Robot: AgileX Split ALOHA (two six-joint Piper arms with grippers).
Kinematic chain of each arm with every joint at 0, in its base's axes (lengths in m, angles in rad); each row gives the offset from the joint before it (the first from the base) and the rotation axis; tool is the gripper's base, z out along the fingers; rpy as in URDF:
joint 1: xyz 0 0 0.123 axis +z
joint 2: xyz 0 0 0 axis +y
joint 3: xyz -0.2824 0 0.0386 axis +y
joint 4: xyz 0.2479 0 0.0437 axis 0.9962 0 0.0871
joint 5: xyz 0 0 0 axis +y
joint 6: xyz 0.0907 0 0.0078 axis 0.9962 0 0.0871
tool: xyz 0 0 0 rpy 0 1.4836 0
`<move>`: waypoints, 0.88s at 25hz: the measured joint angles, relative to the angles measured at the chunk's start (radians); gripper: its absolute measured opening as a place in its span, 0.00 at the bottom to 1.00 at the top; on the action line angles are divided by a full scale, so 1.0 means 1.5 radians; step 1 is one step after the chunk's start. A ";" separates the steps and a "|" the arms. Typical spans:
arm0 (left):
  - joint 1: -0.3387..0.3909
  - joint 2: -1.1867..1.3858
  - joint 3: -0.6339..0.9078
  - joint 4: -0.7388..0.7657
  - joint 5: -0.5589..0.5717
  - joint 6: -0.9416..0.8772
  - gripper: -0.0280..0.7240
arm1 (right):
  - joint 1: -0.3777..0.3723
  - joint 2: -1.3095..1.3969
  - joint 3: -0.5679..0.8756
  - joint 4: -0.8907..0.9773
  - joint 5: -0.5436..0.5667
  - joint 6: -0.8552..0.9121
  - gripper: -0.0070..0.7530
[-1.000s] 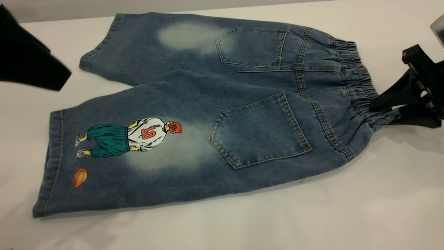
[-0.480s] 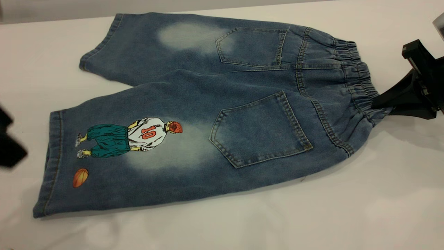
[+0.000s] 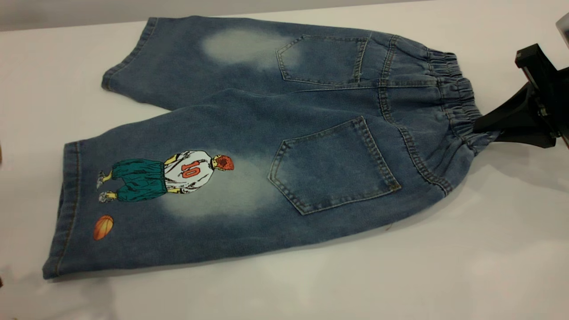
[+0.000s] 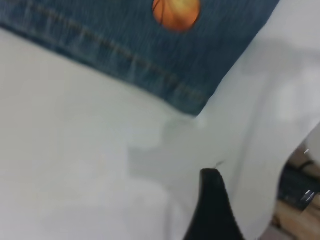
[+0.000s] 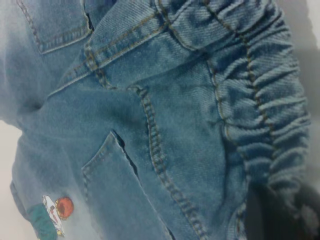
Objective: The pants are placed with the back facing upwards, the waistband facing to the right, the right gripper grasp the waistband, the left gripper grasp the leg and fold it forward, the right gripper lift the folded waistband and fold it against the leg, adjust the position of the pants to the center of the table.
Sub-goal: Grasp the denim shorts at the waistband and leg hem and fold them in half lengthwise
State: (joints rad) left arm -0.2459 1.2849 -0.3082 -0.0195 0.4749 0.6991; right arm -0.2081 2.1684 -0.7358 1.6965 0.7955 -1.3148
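Note:
I expect the waistband [image 3: 462, 91] to stay bunched and gape when I fold the printed leg over the plain leg, because tight ruches [image 3: 446, 63] gather it.
The pants [image 3: 275, 133] lie flat on the white table [image 3: 400, 275], back pockets up, with the waistband [image 3: 453, 98] to the right. The printed leg [image 3: 146, 195] is the nearer one, its hem at the left. My right gripper [image 3: 489, 131] is shut on the near end of the waistband, which puckers toward it; the right wrist view shows the ruched waistband [image 5: 265, 115] running into the black jaws. My left gripper [image 4: 212, 210] is outside the exterior view. In the left wrist view it hovers over bare table just off the leg's hem corner [image 4: 190, 95], near the orange ball print [image 4: 176, 12].
The table's edge [image 4: 272, 200] runs close beside the left gripper, with clutter below it. The plain leg [image 3: 178, 58] lies at the far side. Bare tabletop stretches along the front and right of the pants.
The left arm swept from the upper left down along the left edge and out of the exterior view. The right gripper rose slightly, still holding the waistband.

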 joint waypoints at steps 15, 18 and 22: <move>0.000 0.239 -0.004 0.033 -0.228 -0.013 0.65 | 0.000 0.000 0.000 0.021 0.014 -0.013 0.04; 0.000 0.261 -0.004 0.035 -0.244 0.003 0.65 | 0.000 0.000 0.000 0.021 0.014 -0.014 0.04; 0.000 0.285 -0.004 0.035 -0.267 0.017 0.63 | 0.000 0.000 0.000 0.022 0.015 -0.014 0.05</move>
State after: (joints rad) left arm -0.2459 1.7119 -0.3140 0.0337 0.0751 0.7247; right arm -0.2081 2.1684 -0.7358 1.7288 0.8174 -1.3362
